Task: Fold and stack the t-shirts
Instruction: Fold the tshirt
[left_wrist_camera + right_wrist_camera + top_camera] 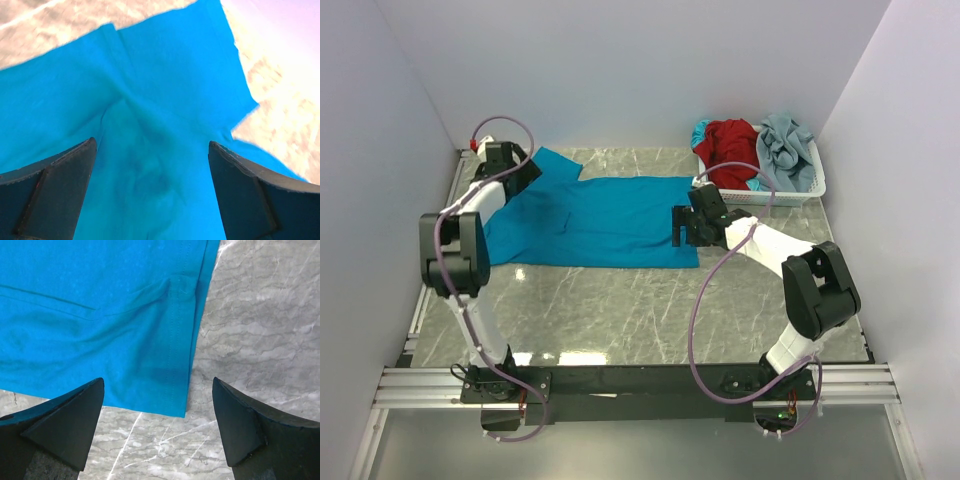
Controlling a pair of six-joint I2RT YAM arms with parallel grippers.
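Observation:
The teal-blue t-shirt's far hem corner (689, 181) is tight against the basket, so the robot's grippers should pull the shirt onto the clear marble in front (665, 305) before they fold it.
The teal-blue t-shirt (595, 218) lies spread flat on the marble table, collar end to the left, hem to the right. My left gripper (525, 172) hovers open over its far left sleeve and shoulder; in the left wrist view the cloth (155, 125) fills the space between the parted fingers. My right gripper (682, 228) is open above the shirt's near right hem corner (182, 407), holding nothing. The red t-shirt (728, 145) and the pale grey-blue t-shirt (786, 145) lie bunched in the basket.
A white lattice basket (770, 192) stands at the back right, just behind my right gripper. White walls close in the left, back and right. Bare marble table (650, 310) lies in front of the shirt.

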